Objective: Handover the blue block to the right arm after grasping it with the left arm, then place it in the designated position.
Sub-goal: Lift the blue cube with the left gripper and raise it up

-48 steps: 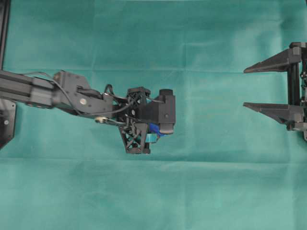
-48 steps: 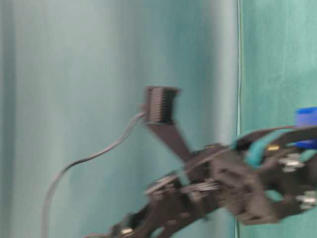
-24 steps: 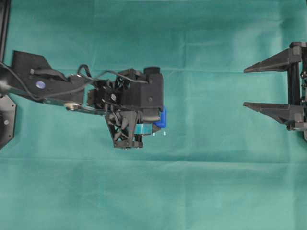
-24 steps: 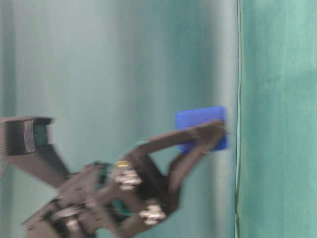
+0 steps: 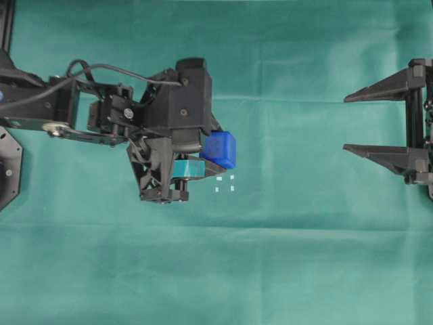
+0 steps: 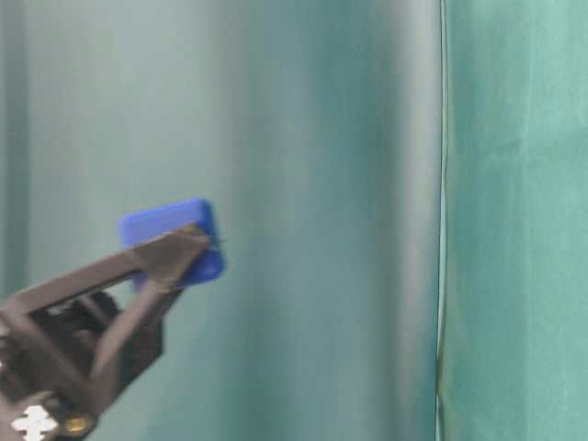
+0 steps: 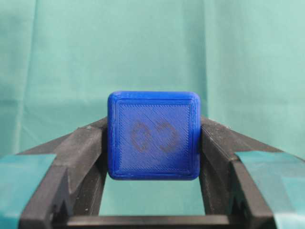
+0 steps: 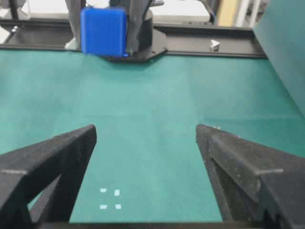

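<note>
My left gripper slants the blue block (image 5: pixel 220 149) down at the cloth, so my left gripper should tip up level and face the block toward my right gripper's open fingers (image 5: pixel 385 123).
The blue block (image 5: pixel 220 149) is a small bright cube, held above the green cloth with my left gripper (image 5: pixel 215 154) shut on it. In the left wrist view the block (image 7: pixel 153 141) fills the gap between the teal-banded fingers (image 7: pixel 81 152), and a faint dark mark shows on its face. The table-level view shows the block (image 6: pixel 171 241) lifted high at a black fingertip. The designated position (image 5: pixel 225 183) is a small square of white marks just below and right of the block. My right gripper (image 5: pixel 345 124) waits wide open at the far right, and its own view shows the block (image 8: pixel 103 31) far ahead and the marks (image 8: pixel 109 199) close by.
Green cloth (image 5: pixel 284 257) covers the table. A black frame rail (image 8: pixel 200 45) and the left arm's base plate run along the far side in the right wrist view. A black mount (image 5: pixel 8 169) sits at the left edge. A green curtain (image 6: pixel 514 220) hangs behind.
The left arm has drawn back to the left and upward with the block, which swung into plain view. The white marks are now uncovered. The right gripper has stayed still.
</note>
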You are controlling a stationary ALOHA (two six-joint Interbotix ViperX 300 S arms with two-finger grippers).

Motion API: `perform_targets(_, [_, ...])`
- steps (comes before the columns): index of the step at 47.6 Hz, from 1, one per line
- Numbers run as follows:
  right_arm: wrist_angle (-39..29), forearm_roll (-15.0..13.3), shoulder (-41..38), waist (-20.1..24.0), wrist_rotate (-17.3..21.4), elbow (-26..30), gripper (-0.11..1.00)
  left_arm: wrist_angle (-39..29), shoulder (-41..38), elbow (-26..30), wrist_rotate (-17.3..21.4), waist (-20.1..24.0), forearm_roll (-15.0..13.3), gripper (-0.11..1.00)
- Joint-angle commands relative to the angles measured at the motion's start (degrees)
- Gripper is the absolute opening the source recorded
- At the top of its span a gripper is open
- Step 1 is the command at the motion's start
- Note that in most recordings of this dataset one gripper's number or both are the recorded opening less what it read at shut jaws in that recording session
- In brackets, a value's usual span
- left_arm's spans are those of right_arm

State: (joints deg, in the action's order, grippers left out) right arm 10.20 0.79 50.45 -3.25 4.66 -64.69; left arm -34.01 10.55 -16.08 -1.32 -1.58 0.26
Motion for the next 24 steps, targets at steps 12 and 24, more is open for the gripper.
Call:
perform_targets(12, [0.4, 0.0, -0.3, -0.2, 0.0, 1.8, 0.94, -1.2, 1.8, 2.3, 0.1, -0.2, 0.3, 0.47])
perform_targets(24, [0.4, 0.0, -0.4, -0.1, -0.1, 1.8, 0.94, -1.2, 1.9, 2.3, 0.1, -0.2, 0.3, 0.47])
